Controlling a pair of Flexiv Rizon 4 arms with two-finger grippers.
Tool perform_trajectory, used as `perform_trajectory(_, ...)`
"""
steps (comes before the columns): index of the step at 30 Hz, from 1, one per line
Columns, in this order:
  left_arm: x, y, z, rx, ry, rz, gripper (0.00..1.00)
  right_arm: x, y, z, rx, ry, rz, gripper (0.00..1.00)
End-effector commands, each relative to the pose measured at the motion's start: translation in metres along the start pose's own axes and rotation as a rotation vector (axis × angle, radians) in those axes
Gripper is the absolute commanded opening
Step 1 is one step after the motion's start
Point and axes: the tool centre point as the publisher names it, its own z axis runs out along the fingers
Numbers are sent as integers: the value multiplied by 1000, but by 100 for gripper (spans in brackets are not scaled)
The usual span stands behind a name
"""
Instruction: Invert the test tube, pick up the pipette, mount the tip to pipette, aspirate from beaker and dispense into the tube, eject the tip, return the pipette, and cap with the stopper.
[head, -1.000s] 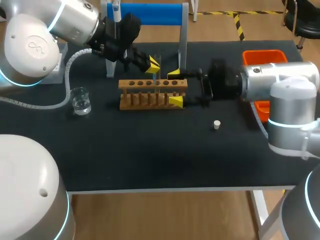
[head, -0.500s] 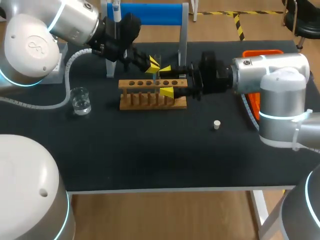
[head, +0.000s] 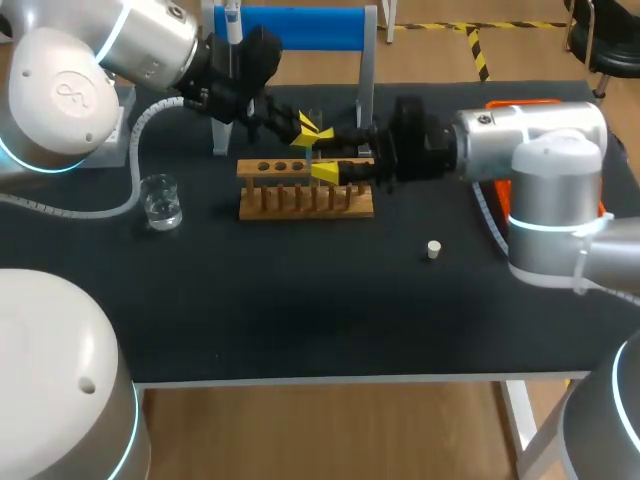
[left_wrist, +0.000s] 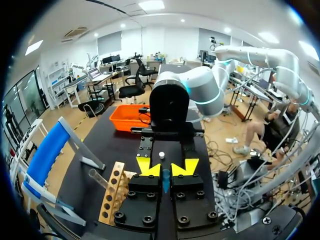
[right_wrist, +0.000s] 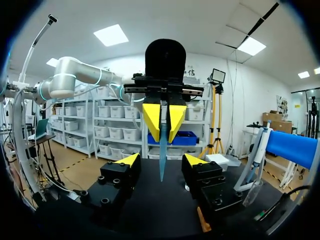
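I expect the blue pipette tip (right_wrist: 163, 148) to keep its wide open end up when I carry it, because the narrow point (right_wrist: 161, 176) hangs below my left gripper.
My left gripper (head: 307, 128) hangs over the wooden rack (head: 305, 186) and is shut on a pointed blue piece (head: 314, 150), which points down from its yellow tips. In the left wrist view the blue piece (left_wrist: 165, 181) sits pinched between the fingers of the left gripper (left_wrist: 166, 168). My right gripper (head: 323, 154) has come in from the right and straddles the blue piece. In the right wrist view the right gripper (right_wrist: 162, 161) is open, with the blue piece (right_wrist: 162, 150) in the gap between its fingers and clear of both. The white stopper (head: 433, 249) lies on the mat.
A glass beaker (head: 160, 200) stands left of the rack. The pipette (head: 232, 20) hangs on the blue stand (head: 300, 28) at the back. An orange bin (head: 527, 106) sits behind my right arm. The mat's front half holds only the stopper.
My right arm has slid left along the rack until its fingers flank the blue piece, and they have narrowed. The left arm and blue piece have stayed put.
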Motion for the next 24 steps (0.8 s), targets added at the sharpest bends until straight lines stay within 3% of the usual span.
perform_trajectory(1,1,-1,-1,-3,0,-1,0,-4,0,4,2,5,2,50)
perform_trajectory(24,1,-1,-1,-3,0,-1,0,-11,4,19,-3,28,24,45)
